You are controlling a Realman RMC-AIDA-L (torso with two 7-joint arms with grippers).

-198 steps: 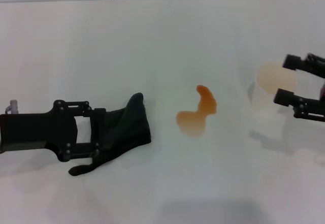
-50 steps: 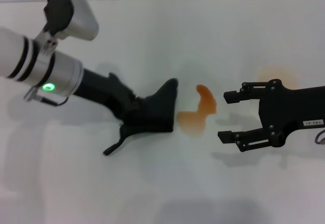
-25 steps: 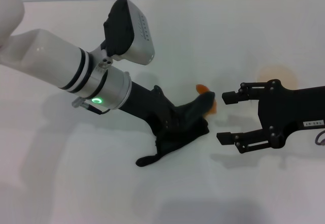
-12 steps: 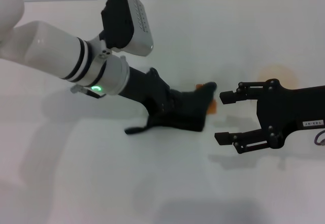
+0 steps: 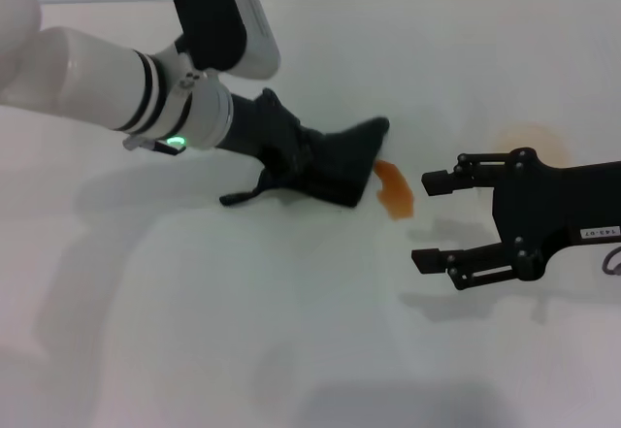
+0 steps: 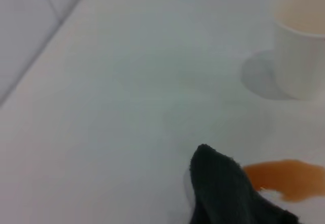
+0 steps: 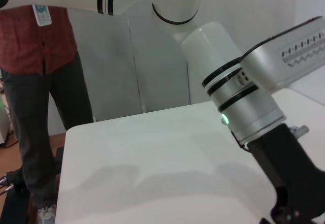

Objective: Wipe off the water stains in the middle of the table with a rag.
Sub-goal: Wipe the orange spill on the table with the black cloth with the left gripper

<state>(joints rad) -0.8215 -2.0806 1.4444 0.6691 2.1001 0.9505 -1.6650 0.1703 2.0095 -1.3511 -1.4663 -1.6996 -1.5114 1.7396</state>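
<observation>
The orange-brown water stains are uncovered past the black rag's edge (image 5: 372,169), so next my left gripper turns back and wipes the rag over the stains (image 5: 396,193) toward my right gripper.
The black rag (image 5: 347,161) lies pressed on the white table (image 5: 291,331) just left of centre, its pointed corner aimed toward the far right. My left gripper (image 5: 303,164) reaches in from the left and is shut on the rag, its fingers buried in the cloth. A small orange-brown strip of the water stains (image 5: 395,188) shows right beside the rag's right edge. The left wrist view shows the rag's corner (image 6: 222,191) next to the water stains (image 6: 287,178). My right gripper (image 5: 435,220) hovers open to the right of the stain, holding nothing.
A white paper cup (image 6: 301,51) stands beyond the stain in the left wrist view. A faint pale-orange ring (image 5: 529,141) marks the cup's mouth at the right. A person in a red shirt (image 7: 43,46) stands past the table's end.
The left gripper dragged the rag across the stain, then toward the back and slightly left. The lower-left part of the stain is gone and only the right strip shows. The right gripper moved in from the right.
</observation>
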